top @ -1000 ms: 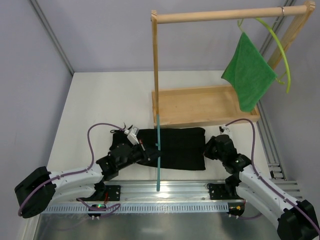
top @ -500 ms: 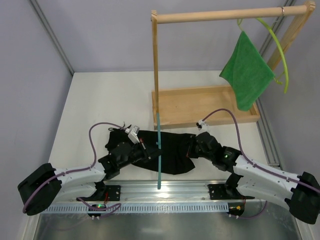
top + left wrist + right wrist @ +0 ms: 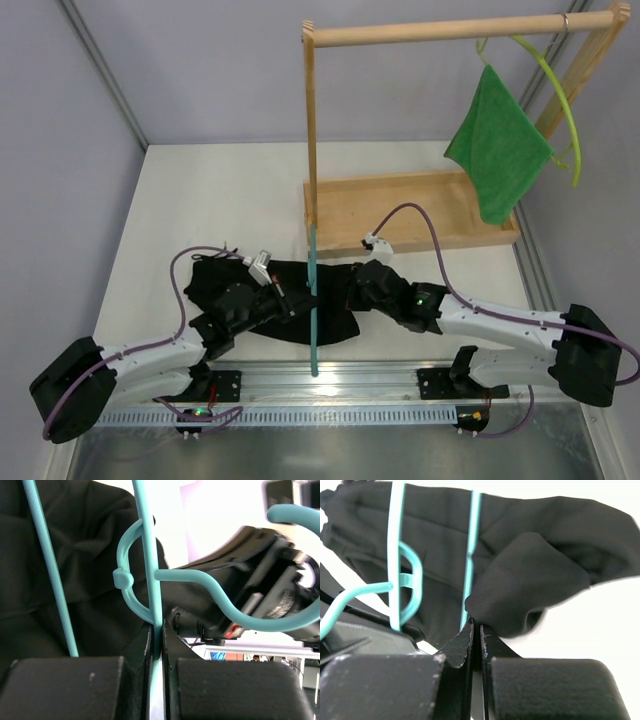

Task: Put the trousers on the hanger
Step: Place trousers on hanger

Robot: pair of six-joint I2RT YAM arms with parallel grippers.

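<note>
Just a short end of the trousers (image 3: pixel 338 326) lies past the hanger, so next the left gripper draws the hanger back toward the trousers' middle (image 3: pixel 288 272) while the right gripper holds the trousers' fold.
The black trousers (image 3: pixel 325 300) lie bunched on the table in front of the wooden tray. The teal hanger (image 3: pixel 314 310) stands on edge across them, seen as a thin line from above. My left gripper (image 3: pixel 298 302) is shut on the hanger's bar (image 3: pixel 150 575), near its hook (image 3: pixel 225 605). My right gripper (image 3: pixel 352 293) is shut on a fold of the trousers (image 3: pixel 530 575), right beside the hanger's bars (image 3: pixel 470 555). The trousers also fill the left wrist view (image 3: pixel 85 555) behind the hanger.
A wooden rack with a tray base (image 3: pixel 410 210) stands behind the trousers, its post (image 3: pixel 311 140) just behind the hanger. A green cloth (image 3: pixel 497 145) hangs on a yellow-green hanger (image 3: pixel 560 95) from the top rail at the right.
My right gripper has pulled the right end of the trousers leftward to the hanger, bunching the cloth. The left gripper has held the hanger nearly still.
</note>
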